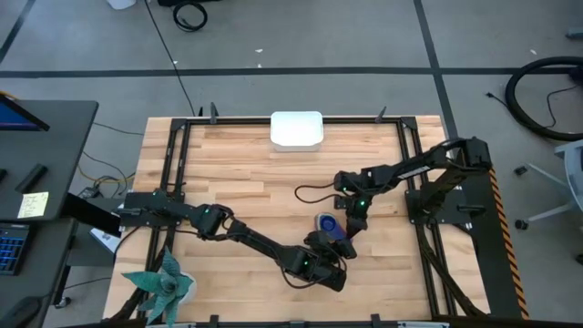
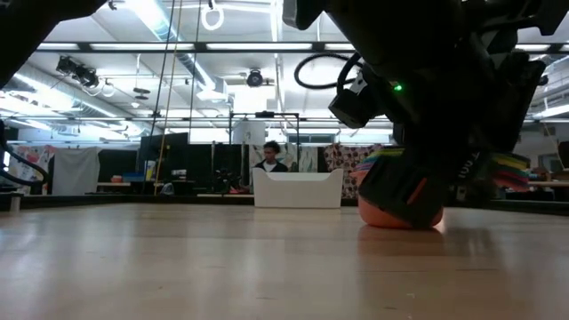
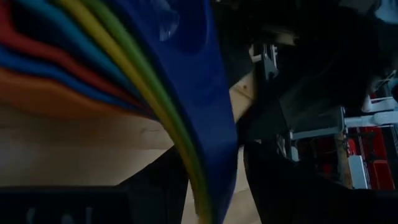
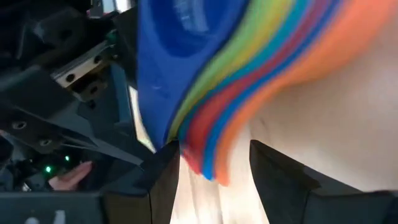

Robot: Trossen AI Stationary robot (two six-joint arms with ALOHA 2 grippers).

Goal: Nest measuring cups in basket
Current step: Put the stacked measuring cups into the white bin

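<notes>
I should keep my right gripper in place and use my left gripper to push the handles (image 4: 231, 115) deeper between its fingers next, because the handles' free ends (image 4: 211, 169) sit shallow at the ends of my right gripper's fingers.
The measuring cups (image 1: 324, 223) are nested in one stack, the dark blue one on top. The stack's orange bottom (image 2: 398, 219) rests on the table, right of centre. Their stacked handles (image 2: 514, 169) fan out toward the near right. My left gripper (image 1: 335, 248) reaches in from the near left and is open at those handles. My right gripper (image 4: 211, 180) comes slanting down from the far right and is open, a finger on either side of the handles' free ends (image 4: 208, 163). The white basket (image 1: 296, 129) stands at the middle of the far edge. My left gripper is open at the stacked handles (image 3: 211, 174), one finger by the dark blue top layer and the other by the underside of the stack. It comes slanting slightly downward from the near left. The nested cups stay upright, their bottom on the table.
A dark cable (image 1: 308, 189) loops in the air between the basket and the arms. A teal plant-like object (image 1: 162, 284) sits at the near left corner. Bare wood lies between the cups and the basket (image 2: 298, 188). A person (image 2: 269, 158) sits in the room behind.
</notes>
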